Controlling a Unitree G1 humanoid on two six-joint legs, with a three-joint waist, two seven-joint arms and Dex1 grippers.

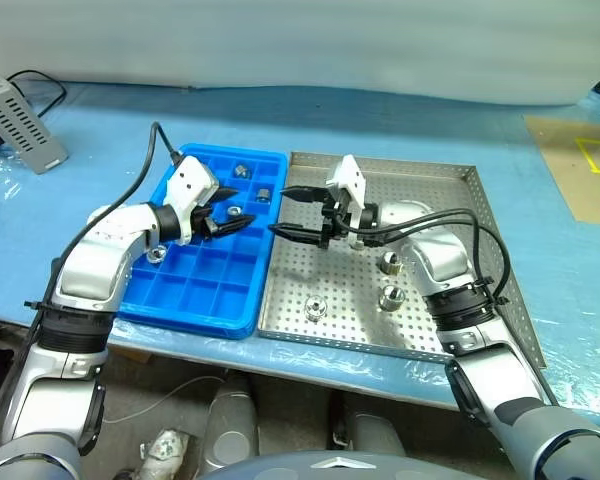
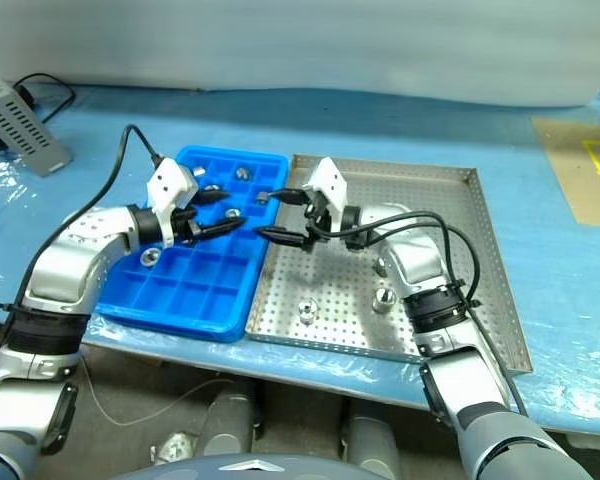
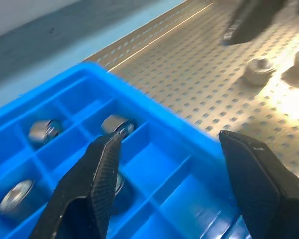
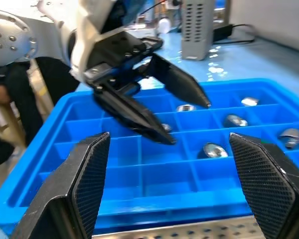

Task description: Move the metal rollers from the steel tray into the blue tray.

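Observation:
The metal roller (image 1: 315,306) nearest the blue tray stands clear of the others, so the robot's open left gripper should keep moving there until its fingers meet the roller's sides (image 1: 315,315).
The blue tray (image 1: 200,296) lies left of the steel tray (image 1: 450,190), the two side by side. Four metal rollers (image 1: 390,297) stand on the steel tray's perforated floor, and several more (image 4: 214,149) sit in the blue tray's far compartments. My left gripper (image 1: 240,212) hovers over the blue tray's right side, open and empty, pointing right. My right gripper (image 1: 277,211) faces it from over the trays' shared edge, open wide with nothing between its fingers (image 4: 92,164). The two sets of fingertips are close together but apart.
A grey vented box (image 1: 20,125) with a black cable sits at the back left of the pale blue table cover. A brown board with yellow tape (image 1: 580,160) lies at the far right. The table's front edge runs just below both trays.

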